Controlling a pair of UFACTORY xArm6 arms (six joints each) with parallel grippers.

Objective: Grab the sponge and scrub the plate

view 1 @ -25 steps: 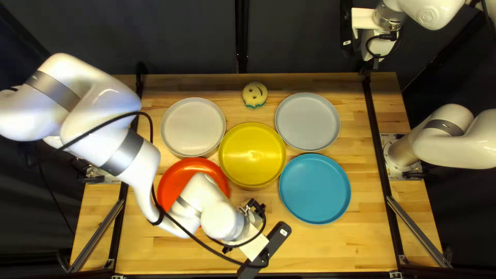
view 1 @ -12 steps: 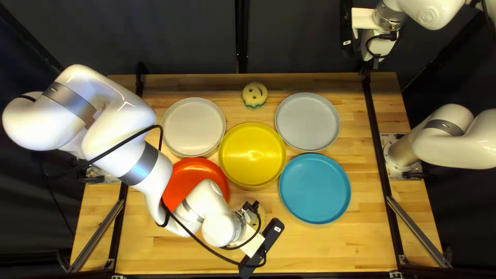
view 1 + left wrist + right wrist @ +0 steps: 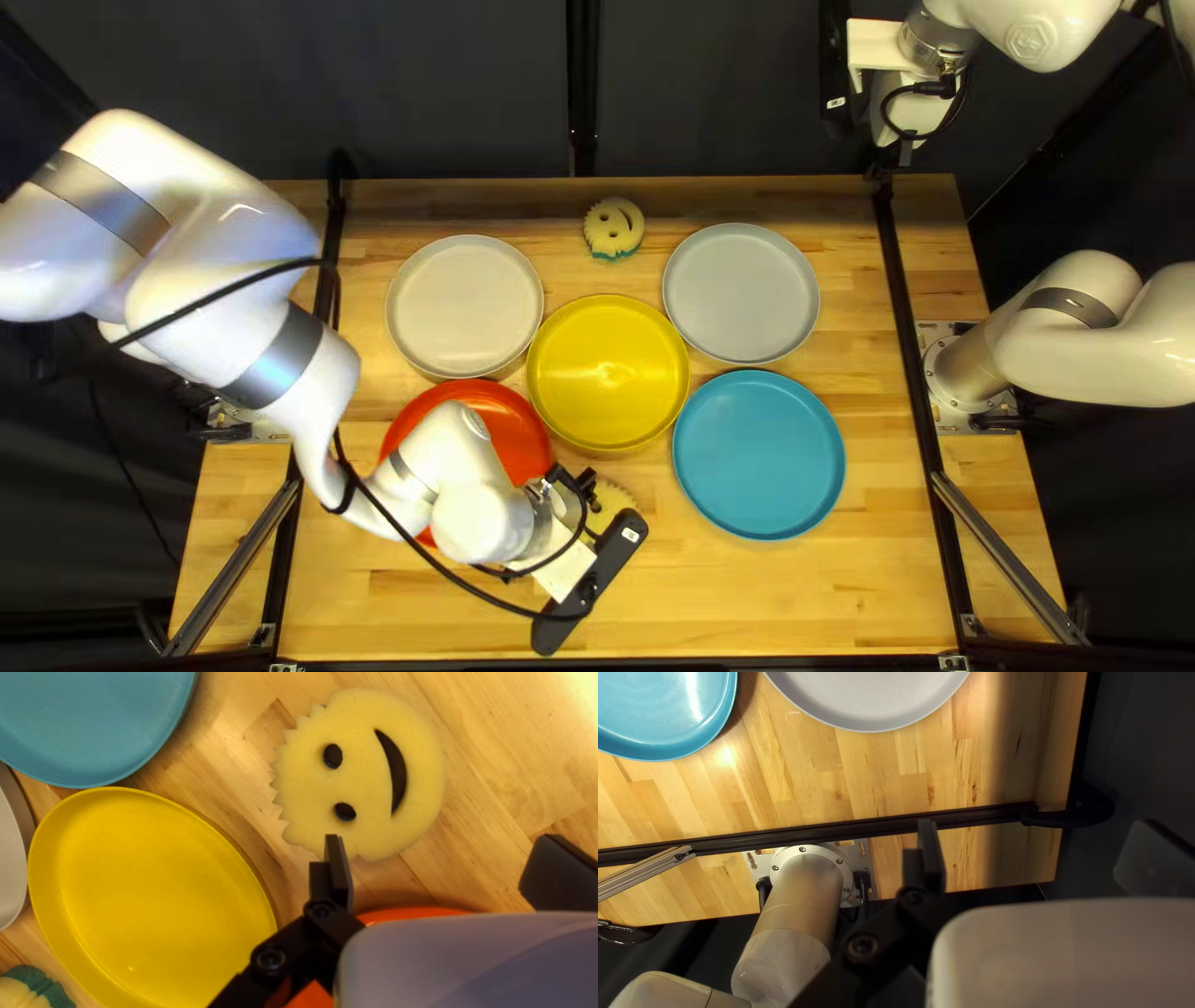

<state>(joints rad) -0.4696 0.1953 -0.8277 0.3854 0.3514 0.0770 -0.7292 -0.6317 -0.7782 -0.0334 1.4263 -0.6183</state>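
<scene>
I expect a layer of a different colour hidden under the round yellow sponge when I lift it, because the matching second sponge shows a teal bottom side.
My left gripper hangs near the table's near edge. A round yellow sponge with a smiling face lies beside it, partly hidden by the arm. In the left wrist view the left gripper stands open; the sponge lies flat ahead of it, not held, one fingertip overlapping its edge. A second sponge with a teal underside is by the table's far edge. The yellow plate is mid-table, the red plate partly under my left arm. Raised beyond the far edge, my right gripper shows open in its wrist view.
The blue plate and grey plate are right of the yellow one, and an off-white plate is at its upper left. A black cable loops along my left arm. Dark rails run down both table sides.
My left gripper has shifted leftward in the top left view, and more of the smiling sponge near it now shows. My right arm and the plates have stayed put.
</scene>
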